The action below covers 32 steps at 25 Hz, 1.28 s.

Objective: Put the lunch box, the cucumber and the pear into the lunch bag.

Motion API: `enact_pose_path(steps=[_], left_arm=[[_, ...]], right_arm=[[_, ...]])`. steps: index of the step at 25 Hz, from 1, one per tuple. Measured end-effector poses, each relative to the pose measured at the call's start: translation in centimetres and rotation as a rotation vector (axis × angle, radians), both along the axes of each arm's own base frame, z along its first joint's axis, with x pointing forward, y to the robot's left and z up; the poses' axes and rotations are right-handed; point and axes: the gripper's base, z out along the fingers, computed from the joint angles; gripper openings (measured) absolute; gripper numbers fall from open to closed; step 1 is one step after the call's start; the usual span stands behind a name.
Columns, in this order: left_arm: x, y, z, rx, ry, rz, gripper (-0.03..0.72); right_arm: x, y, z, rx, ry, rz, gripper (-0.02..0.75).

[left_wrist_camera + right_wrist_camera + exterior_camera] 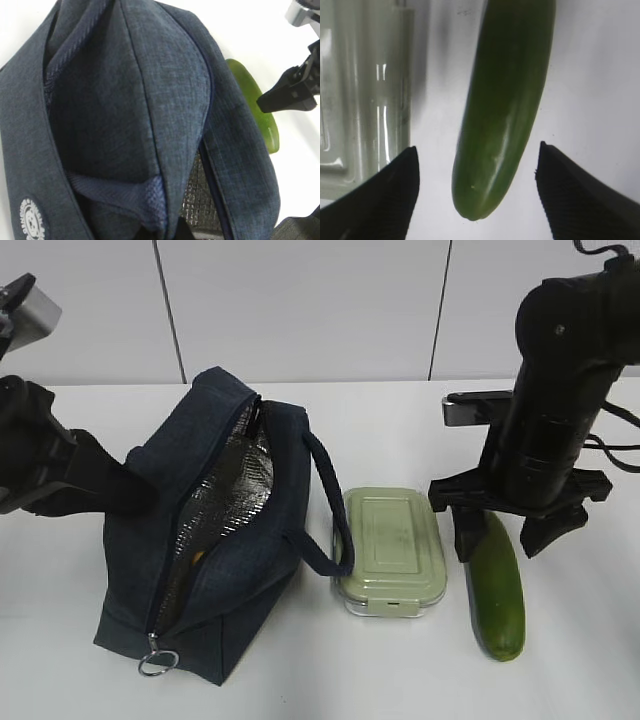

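My right gripper has its open fingers on either side of the cucumber, with a gap to the lunch box (457, 580). It should go on down before it closes across the cucumber's width (493, 565).
The navy lunch bag (215, 540) stands at the left, unzipped, its silver lining (200, 200) showing. My left gripper (135, 495) is shut on the fabric at the bag's far-left side; in the left wrist view the lunch bag (125, 100) fills the frame. A small yellowish spot (199, 556) shows inside the opening; the pear is otherwise hidden. The sage-lidded lunch box (390, 550) lies right of the bag. The cucumber (497, 590) lies right of the box. My right gripper (477, 200) stands open astride the cucumber (507, 100), at its far end, both fingers clear of it.
The bag's loop handle (325, 510) rests against the lunch box's left side. The zipper's metal ring (158, 662) hangs at the bag's near corner. The lunch box's clear wall (365, 100) stands close to my right gripper's left finger. Everything sits on a white table (400, 680).
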Motion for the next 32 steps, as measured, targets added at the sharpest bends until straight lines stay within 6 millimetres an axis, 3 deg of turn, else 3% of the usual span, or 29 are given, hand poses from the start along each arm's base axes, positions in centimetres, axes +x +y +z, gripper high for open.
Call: enact_pose_path(steps=[10, 18, 20, 23, 28, 32], left_arm=[[0.0, 0.0, 0.0, 0.000, 0.002, -0.002, 0.001], [0.0, 0.0, 0.0, 0.000, 0.002, -0.002, 0.001], [0.0, 0.0, 0.0, 0.000, 0.002, -0.003, 0.001], [0.0, 0.0, 0.0, 0.000, 0.002, -0.003, 0.001], [0.0, 0.0, 0.0, 0.000, 0.002, -0.003, 0.001], [0.0, 0.0, 0.0, 0.000, 0.001, -0.002, 0.001]], right_arm=[[1.5, -1.9, -2.1, 0.004, 0.010, -0.051, 0.569], [1.9, -1.3, -5.5, 0.026, 0.083, -0.027, 0.565], [2.0, -1.3, -6.1, 0.024, 0.101, -0.026, 0.529], [2.0, -1.3, -6.8, 0.017, 0.116, -0.010, 0.407], [2.2, -1.3, -5.9, 0.030, 0.064, -0.008, 0.353], [2.1, -1.2, -0.9, 0.095, -0.113, -0.002, 0.353]])
